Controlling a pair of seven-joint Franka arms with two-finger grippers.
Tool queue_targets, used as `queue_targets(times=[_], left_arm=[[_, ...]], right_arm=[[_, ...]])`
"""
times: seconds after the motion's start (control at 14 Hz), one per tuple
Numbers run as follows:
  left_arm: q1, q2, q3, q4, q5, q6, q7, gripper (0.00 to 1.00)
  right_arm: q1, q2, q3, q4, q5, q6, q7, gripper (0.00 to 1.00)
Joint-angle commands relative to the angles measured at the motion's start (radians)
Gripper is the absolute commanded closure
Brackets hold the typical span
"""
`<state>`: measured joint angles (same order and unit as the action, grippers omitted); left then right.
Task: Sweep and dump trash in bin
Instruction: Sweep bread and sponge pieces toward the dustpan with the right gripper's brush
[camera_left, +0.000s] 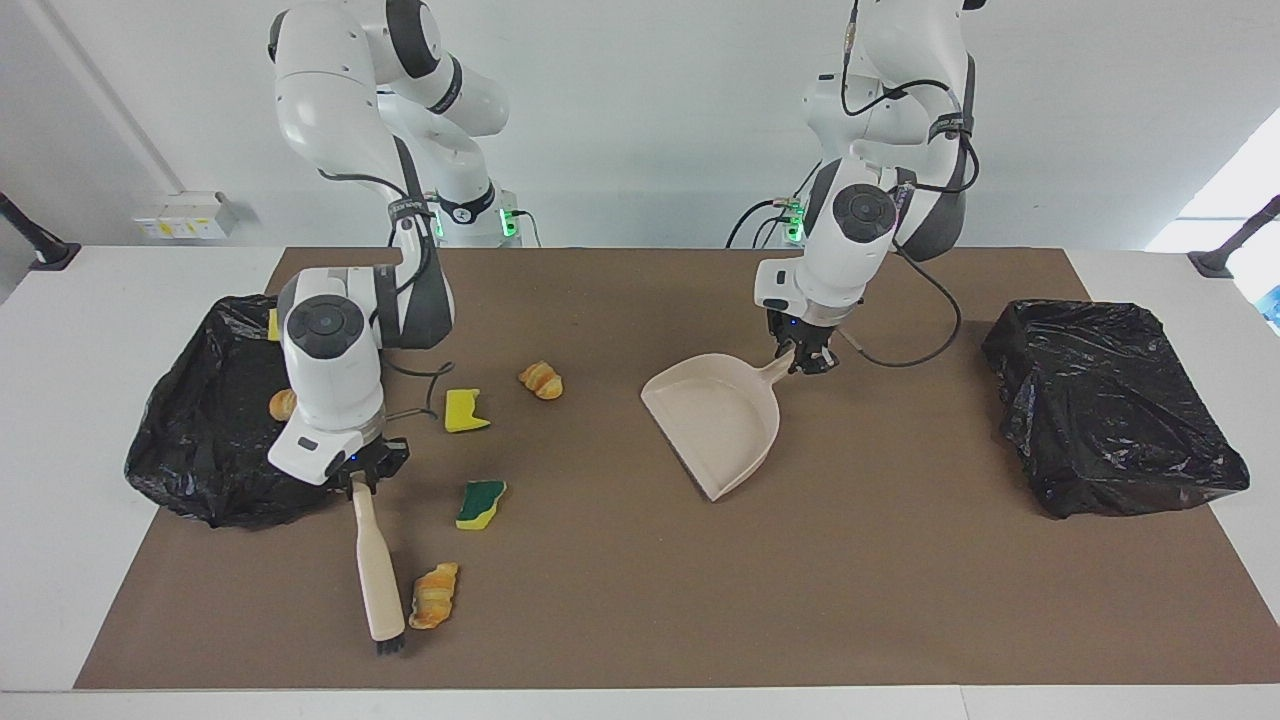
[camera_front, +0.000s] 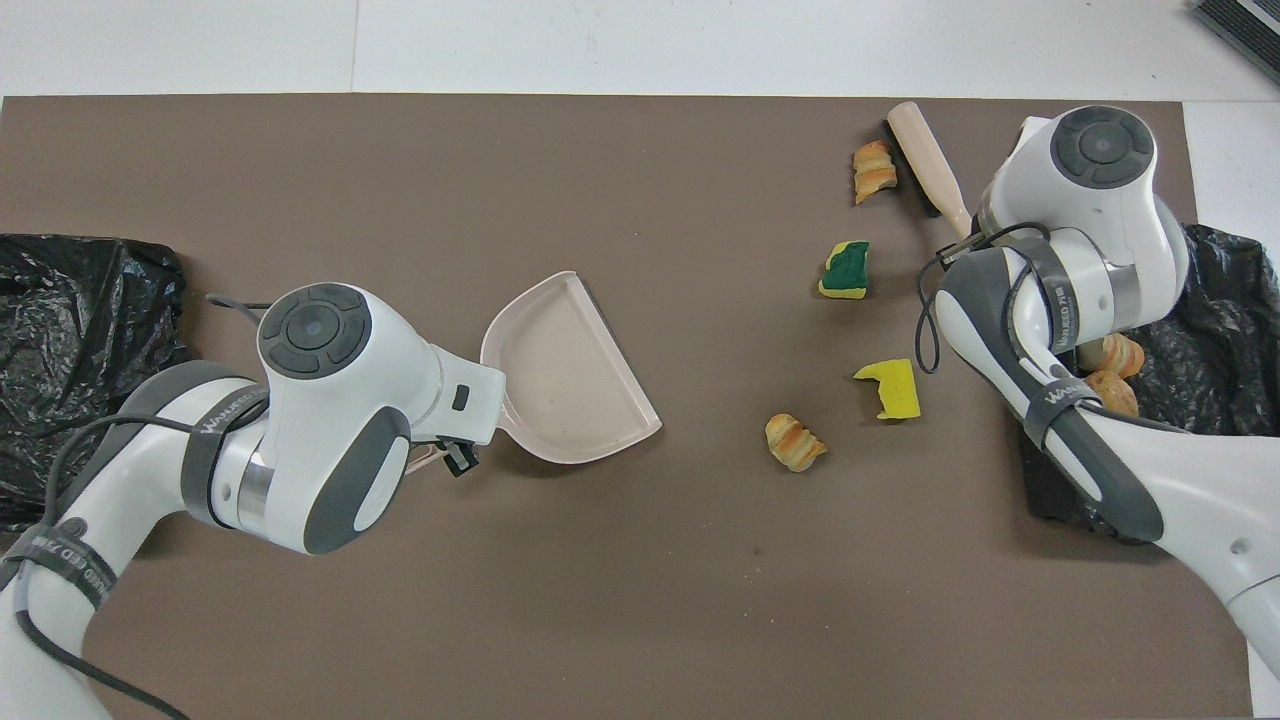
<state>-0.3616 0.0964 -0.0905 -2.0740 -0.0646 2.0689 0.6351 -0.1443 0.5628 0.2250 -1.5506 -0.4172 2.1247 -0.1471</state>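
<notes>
My left gripper needs to grip the dustpan's handle (camera_left: 777, 367) again and turn the dustpan's straight edge (camera_front: 619, 350) toward the trash, because that edge angles away from the bread piece.
Several trash pieces lie on the brown mat toward the right arm's end: a croissant piece (camera_left: 435, 595) (camera_front: 873, 170) farthest from the robots, a green sponge (camera_left: 481, 503) (camera_front: 846, 270), a yellow sponge (camera_left: 463, 410) (camera_front: 890, 387) and a bread piece (camera_left: 541, 380) (camera_front: 795, 442). My right gripper (camera_left: 360, 478) is shut on the handle of the beige brush (camera_left: 376, 575) (camera_front: 918, 155), whose bristles sit at the mat beside that croissant piece. My left gripper (camera_left: 806, 356) is shut on the handle of the beige dustpan (camera_left: 715, 420) (camera_front: 570, 385), tilted over the mat's middle.
A black-bagged bin (camera_left: 200, 440) (camera_front: 1225, 300) at the right arm's end holds bread pieces (camera_front: 1112, 355) and a yellow sponge (camera_left: 272, 322). A second black-bagged bin (camera_left: 1110, 400) (camera_front: 70, 310) stands at the left arm's end. The mat's edge lies just past the bristles.
</notes>
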Motion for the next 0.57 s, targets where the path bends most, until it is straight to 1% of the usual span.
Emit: queue_targets(times=[0.0, 0.07, 0.14, 0.29, 0.36, 0.43, 0.5], left_arm=[[-0.013, -0.038, 0.011, -0.040, -0.008, 0.025, -0.017, 0.79], [-0.017, -0.040, 0.011, -0.041, -0.008, 0.025, -0.018, 0.77], [-0.019, -0.041, 0.011, -0.044, -0.008, 0.020, -0.017, 0.71], [-0.023, -0.047, 0.011, -0.052, -0.008, 0.020, -0.018, 0.66], [-0.025, -0.050, 0.011, -0.060, -0.009, 0.023, -0.031, 0.64], [-0.025, -0.059, 0.011, -0.073, -0.009, 0.029, -0.052, 0.58], [-0.025, -0.061, 0.011, -0.077, -0.009, 0.030, -0.090, 0.41]], right_arm=[[0.017, -0.003, 0.022, 0.009, 0.000, -0.011, -0.049, 1.00], [0.018, -0.009, 0.048, -0.012, 0.009, -0.011, -0.087, 1.00], [0.017, -0.023, 0.062, -0.037, 0.011, -0.014, -0.118, 1.00], [0.005, -0.052, 0.103, -0.098, 0.078, -0.015, -0.167, 1.00], [0.006, -0.069, 0.108, -0.126, 0.112, -0.015, -0.214, 1.00], [0.008, -0.084, 0.115, -0.155, 0.136, -0.017, -0.265, 1.00], [0.009, -0.102, 0.126, -0.187, 0.165, -0.017, -0.297, 1.00]])
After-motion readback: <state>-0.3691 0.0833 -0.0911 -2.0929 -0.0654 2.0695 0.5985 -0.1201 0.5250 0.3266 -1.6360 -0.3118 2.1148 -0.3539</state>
